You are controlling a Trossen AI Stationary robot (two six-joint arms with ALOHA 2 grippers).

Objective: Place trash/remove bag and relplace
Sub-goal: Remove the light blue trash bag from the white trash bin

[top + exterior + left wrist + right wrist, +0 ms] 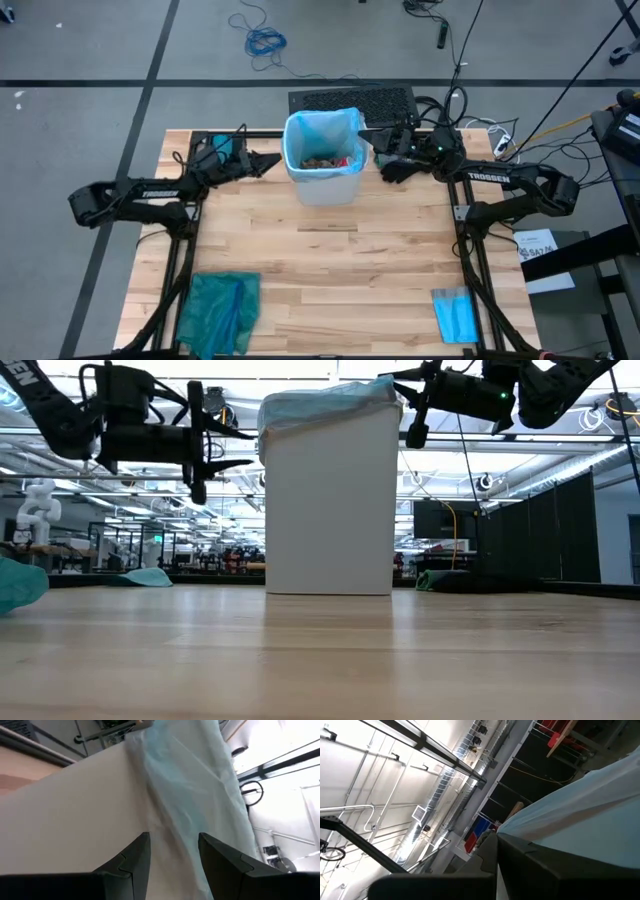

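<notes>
My gripper will make the bag's edge slip up off the bin's rim when it lifts, because the light-blue bag's folded-over edge (287,153) hangs loose outside the white bin (167,827).
A white bin (322,180) stands at the table's far middle, lined with the light-blue bag (320,128), whose edge is folded over the rim (325,400). Trash (322,159) lies inside: brown scraps and something red. My left gripper (270,161) is level at the bin's left wall and open. In the left wrist view its fingers (172,857) face the wall and the bag's overhanging edge (195,795) without touching. My right gripper (366,135) is at the bin's right rim, near the top (400,395). Its fingers (495,845) show no gap. My right gripper has its shut fingertips at the bag's folded-over edge (580,805) on the bin's right rim, coming level from the table's right. I cannot tell whether they touch the plastic.
A darker teal-green bag (221,310) lies at the near left corner and a small folded blue sheet (455,315) at the near right. A dark keyboard-like panel (350,100) and cables sit behind the bin. Bare wood stretches across the table's middle (330,270).
</notes>
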